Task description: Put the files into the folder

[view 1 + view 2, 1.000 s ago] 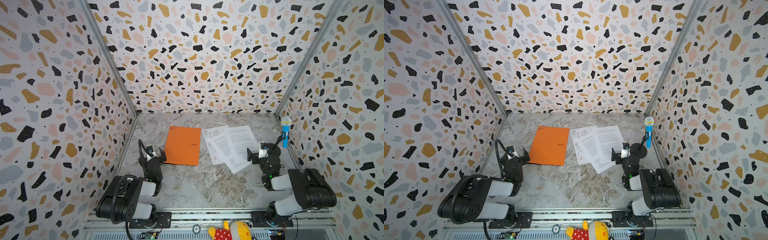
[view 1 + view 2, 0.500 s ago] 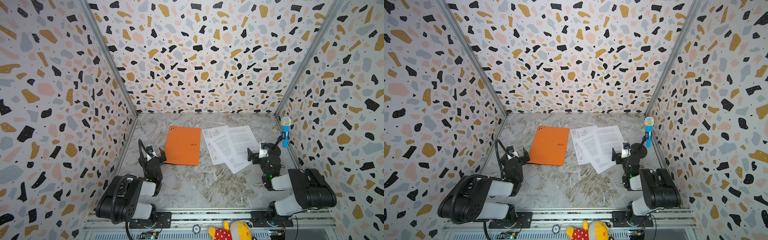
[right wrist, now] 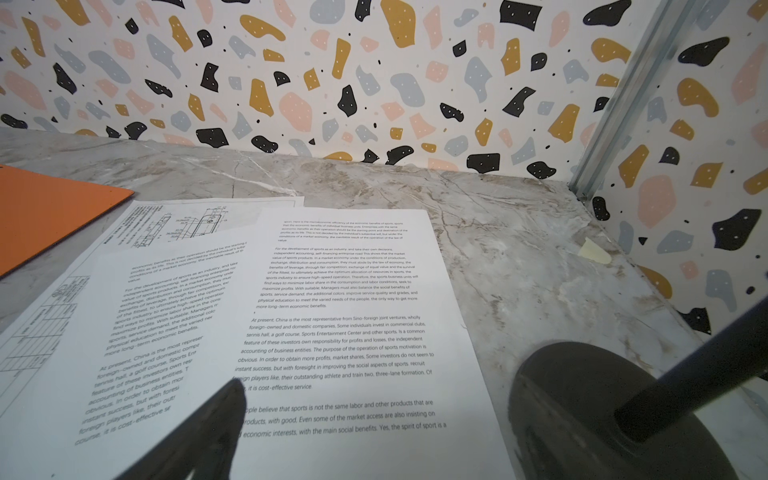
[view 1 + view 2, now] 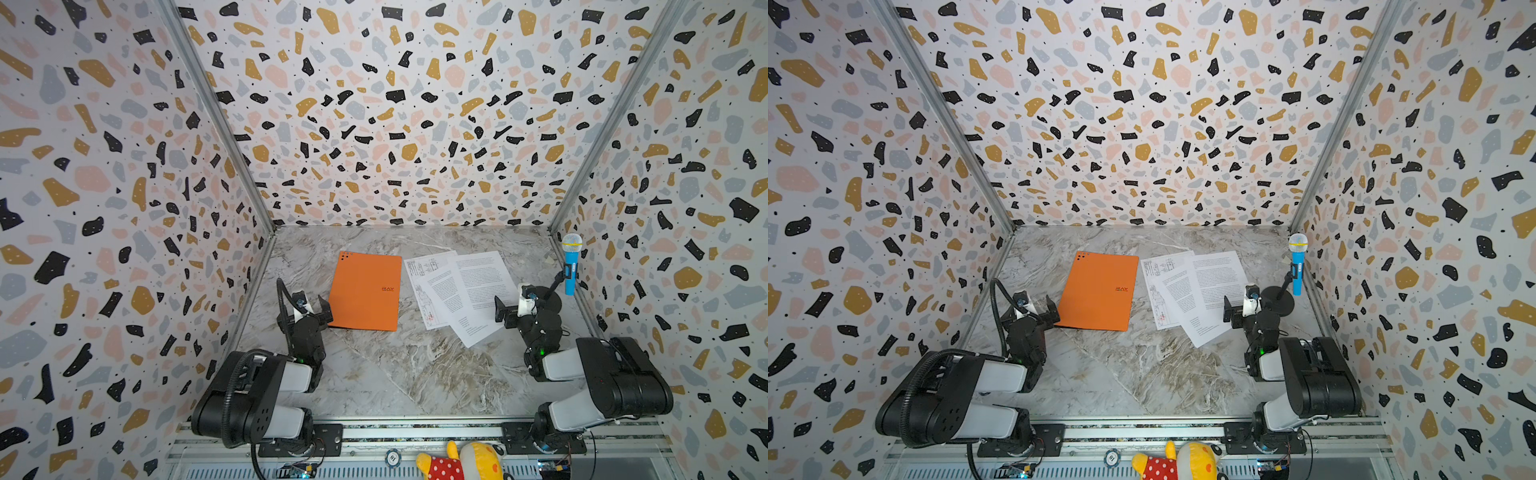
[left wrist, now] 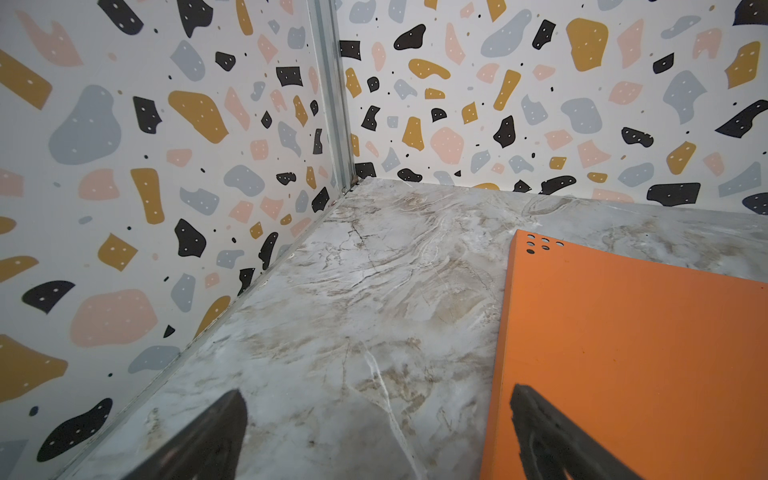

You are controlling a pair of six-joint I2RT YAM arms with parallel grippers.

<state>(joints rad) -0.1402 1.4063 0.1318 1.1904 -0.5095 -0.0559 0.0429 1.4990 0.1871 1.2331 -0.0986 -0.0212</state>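
Note:
The folder's side edge (image 4: 333,292) runs parallel to my left gripper, which should back off and turn to face it while my right gripper meets the folder's opposite edge (image 4: 399,294).
The orange folder (image 4: 365,291) (image 4: 1098,291) lies shut and flat on the marble table, left of centre. To its right the files (image 4: 461,291) (image 4: 1196,291) lie fanned and overlapping: two text sheets over a sheet of line drawings (image 4: 419,266). My left gripper (image 4: 313,311) (image 4: 1038,309) is open and low at the folder's near left corner. In the left wrist view the left gripper (image 5: 378,395) has one finger over the folder (image 5: 623,353) and bare table between the jaws. My right gripper (image 4: 513,309) (image 4: 1239,309) (image 3: 374,399) is open over the right edge of the files (image 3: 353,291), holding nothing.
A blue toy microphone (image 4: 571,266) (image 4: 1298,266) stands on a round black base (image 3: 602,415) close beside the right gripper, against the right wall. Patterned walls enclose the table on three sides. A plush toy (image 4: 461,461) lies past the front rail.

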